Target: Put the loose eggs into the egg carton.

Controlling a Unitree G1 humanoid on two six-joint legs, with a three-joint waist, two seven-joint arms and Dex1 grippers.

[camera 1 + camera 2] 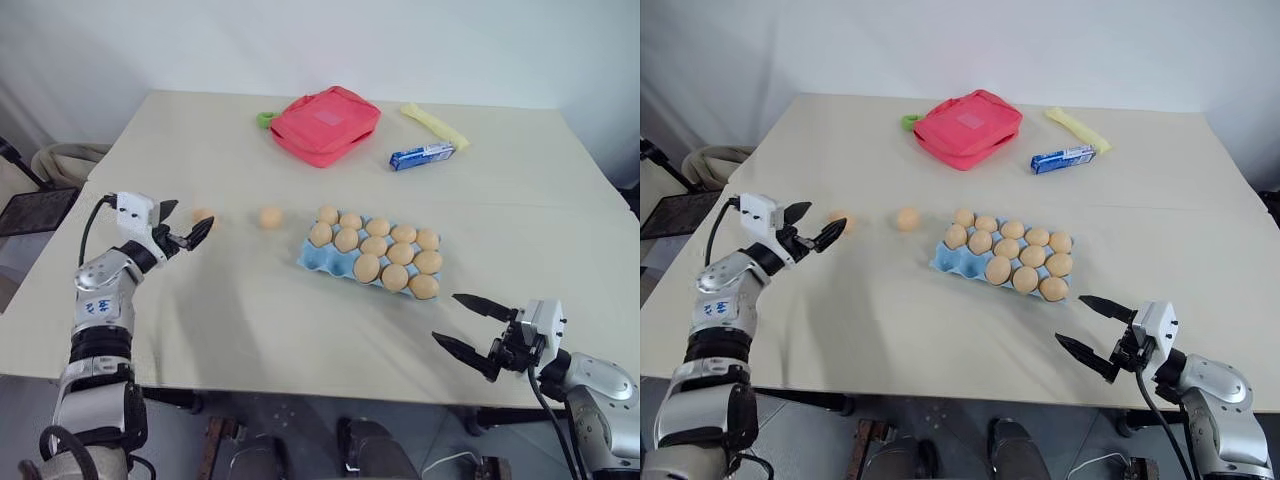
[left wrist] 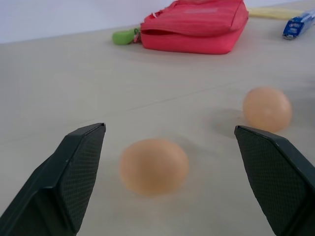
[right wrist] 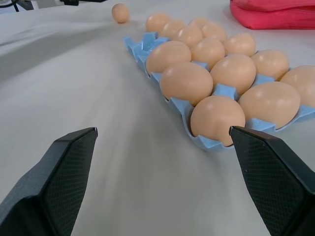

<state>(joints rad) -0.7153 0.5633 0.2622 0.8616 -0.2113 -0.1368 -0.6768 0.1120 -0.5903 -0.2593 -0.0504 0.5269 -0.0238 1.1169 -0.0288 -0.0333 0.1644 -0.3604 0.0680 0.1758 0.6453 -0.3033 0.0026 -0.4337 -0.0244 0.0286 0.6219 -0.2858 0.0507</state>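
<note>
I should keep my left gripper moving forward and close it on the egg's sides [image 2: 154, 167], as the nearer loose egg [image 1: 204, 214] is centred ahead of the open fingers, clear of its neighbour.
Two loose eggs lie on the beige table left of the egg carton [image 1: 318, 259], a light blue tray holding several tan eggs with empty cups at its near left corner. My left gripper [image 1: 190, 221] is open and level. The nearer loose egg [image 2: 154, 166] lies on the table just ahead of its fingertips, in line with the gap and untouched. The other loose egg [image 1: 270, 217] rests between that one and the carton. My right gripper [image 1: 447, 318] is open over the table's front right, facing the carton [image 3: 140, 48] from a short distance, with nothing in it.
At the back of the table lie a red pouch [image 1: 325, 124] with a green tab [image 1: 265, 119], a blue-and-white packet [image 1: 421, 155] and a yellow strip [image 1: 435, 126]. A black mesh object [image 1: 35, 210] stands off the table's left edge.
</note>
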